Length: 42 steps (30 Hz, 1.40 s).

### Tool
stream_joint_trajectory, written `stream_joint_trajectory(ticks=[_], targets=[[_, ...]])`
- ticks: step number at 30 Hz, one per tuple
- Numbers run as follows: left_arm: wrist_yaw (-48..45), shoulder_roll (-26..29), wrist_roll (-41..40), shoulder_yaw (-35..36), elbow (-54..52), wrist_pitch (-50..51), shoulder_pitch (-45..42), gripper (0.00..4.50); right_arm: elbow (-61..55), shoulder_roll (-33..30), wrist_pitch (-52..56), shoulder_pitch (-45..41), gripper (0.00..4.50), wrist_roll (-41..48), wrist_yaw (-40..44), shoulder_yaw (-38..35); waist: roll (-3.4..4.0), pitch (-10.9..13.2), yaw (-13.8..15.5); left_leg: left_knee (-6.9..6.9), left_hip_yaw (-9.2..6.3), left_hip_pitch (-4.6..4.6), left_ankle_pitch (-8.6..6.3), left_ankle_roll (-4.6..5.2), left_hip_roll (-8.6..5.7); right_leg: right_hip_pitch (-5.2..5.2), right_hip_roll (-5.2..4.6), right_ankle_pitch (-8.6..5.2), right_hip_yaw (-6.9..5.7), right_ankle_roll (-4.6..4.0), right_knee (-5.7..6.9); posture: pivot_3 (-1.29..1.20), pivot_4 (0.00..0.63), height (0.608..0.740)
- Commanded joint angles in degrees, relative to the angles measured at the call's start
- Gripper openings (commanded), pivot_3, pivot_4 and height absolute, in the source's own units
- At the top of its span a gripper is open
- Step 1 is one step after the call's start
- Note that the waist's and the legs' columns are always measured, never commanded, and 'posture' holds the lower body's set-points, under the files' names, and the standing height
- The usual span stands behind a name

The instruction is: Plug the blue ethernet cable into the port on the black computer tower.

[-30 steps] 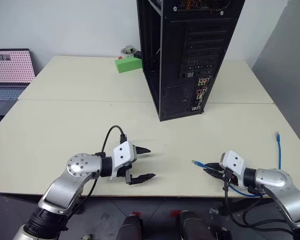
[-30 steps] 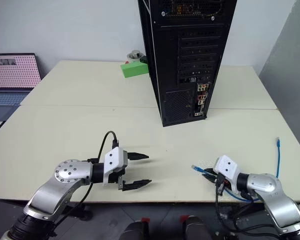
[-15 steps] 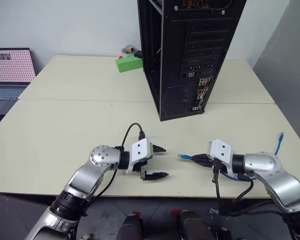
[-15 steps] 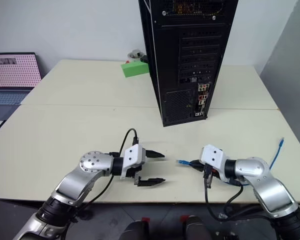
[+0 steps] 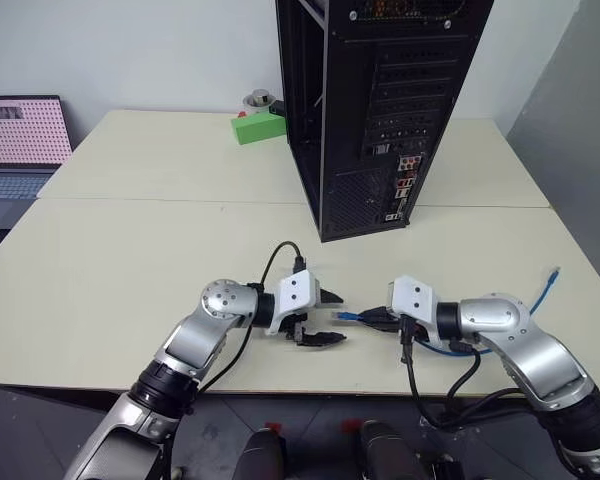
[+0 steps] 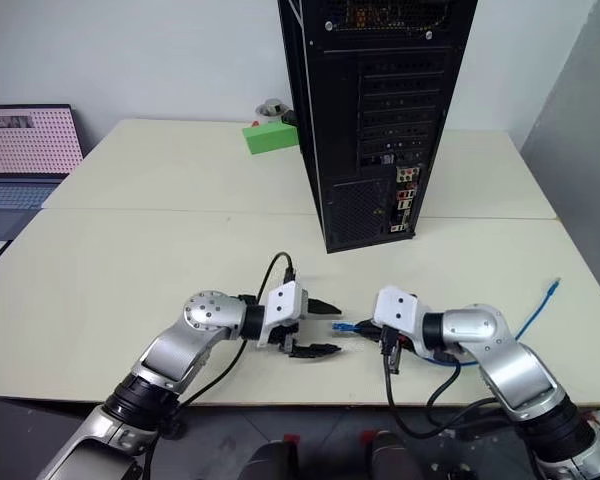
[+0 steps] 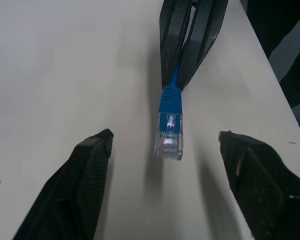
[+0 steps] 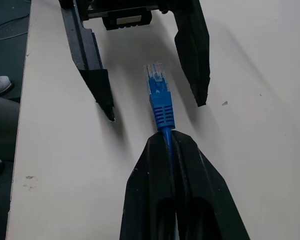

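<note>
I should hold the plug with my left gripper while my right gripper turns and regrips the cable (image 8: 165, 120) for the port, because the plug's wide side (image 8: 158, 86) is up in my right gripper.
The black computer tower (image 5: 380, 110) stands upright at the back middle of the table, its rear facing me. The port lies among the small colourful connectors (image 5: 401, 190) low on that rear. My right gripper (image 5: 368, 318) is shut on the blue ethernet cable (image 5: 435, 348) just behind its clear plug (image 5: 342, 316), holding it level above the table's front. My left gripper (image 5: 337, 318) is open and faces it, one finger on each side of the plug (image 7: 169, 140) without touching it. The cable's other end (image 5: 553, 272) lies at the right.
A green block (image 5: 257, 128) with a grey round roll behind it sits left of the tower. A laptop (image 5: 20, 140) stands at the far left. Black robot cords (image 5: 420, 375) hang over the table's front edge (image 5: 280, 385).
Both arms moved inward toward each other. The right gripper carried the plug left until it sits between the left gripper's fingers, which have narrowed somewhat.
</note>
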Motion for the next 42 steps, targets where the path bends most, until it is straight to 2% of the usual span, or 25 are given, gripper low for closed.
stream_joint_trajectory(ticks=[1, 2, 11, 17, 18, 19, 23, 27, 29, 33, 39, 42], targets=[[-0.7, -0.5, -0.1, 0.3, -0.5, -1.4, -1.3, 2.64, -0.7, 0.1, -0.2, -1.3, 0.0, -0.1, 0.7, 0.3, 0.0, 0.0, 0.0, 0.0, 0.0, 0.0, 0.0, 0.0, 0.0, 0.0, 0.0, 0.0, 0.0, 0.0, 0.01, 0.0, 0.15, 0.74], [-0.7, -0.5, -0.1, 0.3, -0.4, -1.5, -1.3, 2.29, -0.7, 0.1, -0.2, -1.3, 0.0, -0.1, 0.7, 0.3, 0.0, 0.0, 0.0, 0.0, 0.0, 0.0, 0.0, 0.0, 0.0, 0.0, 0.0, 0.0, 0.0, 0.0, 0.01, 0.0, 0.15, 0.74], [-0.8, -0.6, 0.6, 0.0, -0.1, -2.8, -0.7, 0.32, -0.2, -0.2, -0.7, -1.7, 0.0, -1.0, 1.3, 0.8, 0.0, 0.0, 0.0, 0.0, 0.0, 0.0, 0.0, 0.0, 0.0, 0.0, 0.0, 0.0, 0.0, 0.0, 0.01, 0.0, 0.15, 0.74], [-1.1, -0.3, 1.4, -0.2, 0.4, -5.0, 0.0, 0.32, 0.2, -1.3, -1.3, -1.8, 0.0, -1.4, 3.2, 1.2, 0.0, 0.0, 0.0, 0.0, -0.01, 0.0, 0.0, 0.0, 0.0, 0.0, 0.0, 0.0, -0.01, 0.0, 0.01, 0.0, 0.15, 0.74], [-1.2, -0.1, 1.7, -0.3, 0.6, -5.8, 0.1, 0.32, 0.5, -1.5, -1.8, -1.9, 0.47, -1.5, 3.6, 1.2, 0.0, 0.0, 0.0, 0.0, -0.01, 0.0, 0.0, 0.0, 0.0, 0.0, 0.0, 0.0, -0.01, 0.0, 0.01, 0.0, 0.15, 0.74], [-1.3, 0.0, 1.9, -0.3, 0.7, -6.4, 0.3, 0.32, 0.7, -1.8, -2.0, -2.0, 0.59, -1.3, 4.1, 1.0, 0.0, 0.0, 0.0, 0.0, -0.01, 0.0, 0.0, 0.0, 0.0, 0.0, 0.0, 0.0, -0.01, 0.0, 0.01, 0.0, 0.15, 0.74], [-0.7, 0.3, 2.6, 0.4, 1.5, -9.7, 0.9, 0.32, 0.2, -3.9, -0.9, -2.4, 1.69, 1.2, 6.8, -1.4, 0.0, 0.0, 0.0, 0.0, -0.01, 0.0, 0.0, 0.0, 0.0, 0.0, 0.0, 0.0, -0.01, 0.0, 0.01, 0.0, 0.15, 0.74], [0.5, 0.8, 3.8, 1.2, 2.6, -14.7, 1.9, 0.32, -2.0, -8.0, 1.9, -0.8, 2.58, 6.2, 10.2, -6.0, 0.0, 0.0, 0.2, 0.01, 0.0, 0.0, 0.0, 0.0, 0.0, 0.0, -0.01, 0.0, 0.0, 0.0, 0.0, 0.0, 0.15, 0.74], [1.2, 0.8, 4.0, 1.8, 2.9, -17.4, 2.7, 0.32, -3.3, -8.8, 5.1, 0.2, 3.1, 10.3, 10.8, -8.7, 0.0, 0.0, 0.3, 0.01, -0.01, 0.0, 0.0, 0.0, 0.0, 0.0, -0.01, 0.0, 0.0, 0.0, 0.0, 0.0, 0.15, 0.74], [3.8, 0.3, 4.3, 3.5, 3.0, -25.0, 4.3, 0.32, -6.1, -5.5, 15.4, 1.6, 4.16, 21.7, 7.2, -15.3, 0.0, 0.0, 0.3, 0.0, -0.02, 0.0, 0.0, 0.0, 0.02, 0.0, 0.0, 0.01, 0.0, 0.0, 0.02, 0.0, 0.15, 0.74], [6.4, -0.3, 6.5, 3.7, 3.8, -39.9, 4.1, 0.32, -7.0, -0.5, 23.5, 1.0, 4.21, 29.1, 0.9, -17.3, 0.01, 0.0, 0.7, 0.04, -0.01, 0.0, 0.0, 0.0, 0.01, 0.02, -0.01, 0.02, 0.01, 0.01, 0.02, 0.0, 0.15, 0.74], [9.1, -0.4, 9.5, 3.7, 6.8, -52.7, 3.4, 0.32, -5.9, 1.4, 25.6, 0.4, 4.21, 30.9, -1.3, -17.4, 0.01, 0.0, 0.7, 0.03, -0.01, -0.01, 0.0, 0.0, 0.01, 0.02, -0.01, 0.02, 0.01, 0.01, 0.01, 0.0, 0.15, 0.74]])
